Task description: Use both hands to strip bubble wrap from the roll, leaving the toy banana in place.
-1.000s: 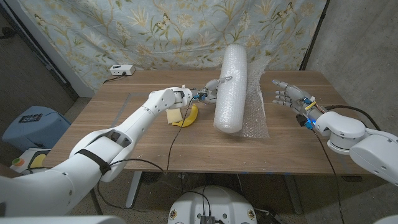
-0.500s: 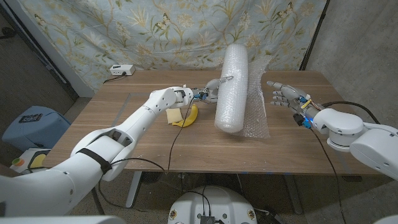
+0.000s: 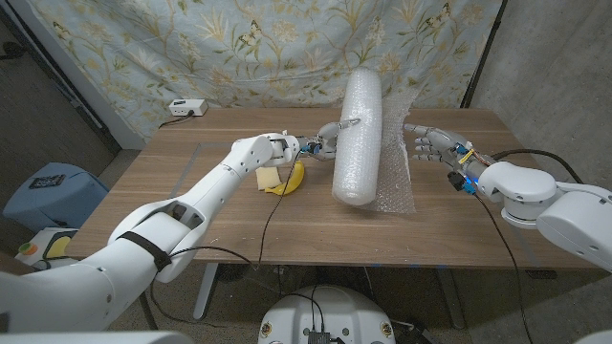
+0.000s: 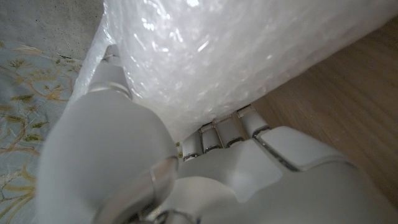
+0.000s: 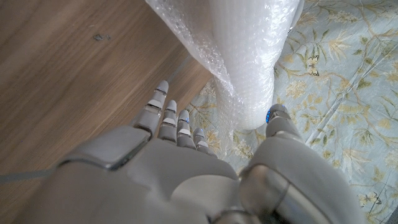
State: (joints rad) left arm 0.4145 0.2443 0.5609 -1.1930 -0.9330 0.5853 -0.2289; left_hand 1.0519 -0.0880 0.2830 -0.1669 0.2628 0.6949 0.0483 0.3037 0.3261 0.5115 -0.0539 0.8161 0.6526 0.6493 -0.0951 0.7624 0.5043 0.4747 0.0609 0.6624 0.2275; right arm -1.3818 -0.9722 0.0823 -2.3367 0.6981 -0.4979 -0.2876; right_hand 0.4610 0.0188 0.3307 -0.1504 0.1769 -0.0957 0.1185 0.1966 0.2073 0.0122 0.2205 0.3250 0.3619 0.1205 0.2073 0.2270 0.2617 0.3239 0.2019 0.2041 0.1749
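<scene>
My gripper will unwind the loose bubble wrap sheet (image 3: 393, 182) into a longer, still-joined length by pulling, as the bubble wrap sheet's loose edge (image 3: 409, 174) hangs clear of the roll.
A thick white bubble wrap roll (image 3: 358, 134) leans across the middle of the table, its near end low and its far end raised. My left hand (image 3: 325, 141) grips its left side; in the left wrist view the fingers (image 4: 221, 130) press under the roll (image 4: 249, 50). A loose sheet of bubble wrap (image 3: 395, 183) trails onto the table to the roll's right. My right hand (image 3: 432, 143) hovers open, fingers spread, just right of that sheet; in the right wrist view that hand (image 5: 180, 168) faces the wrap (image 5: 242, 56). The toy banana (image 3: 290, 179) lies left of the roll.
A pale yellow block (image 3: 268, 178) lies against the banana. A white power box (image 3: 187, 108) sits at the table's back left corner. A floral curtain (image 3: 239, 48) hangs behind the table. A blue bin (image 3: 53, 191) stands on the floor to the left.
My right hand has moved left, closer to the roll and the loose sheet. The left hand keeps its grip and the roll has edged slightly right.
</scene>
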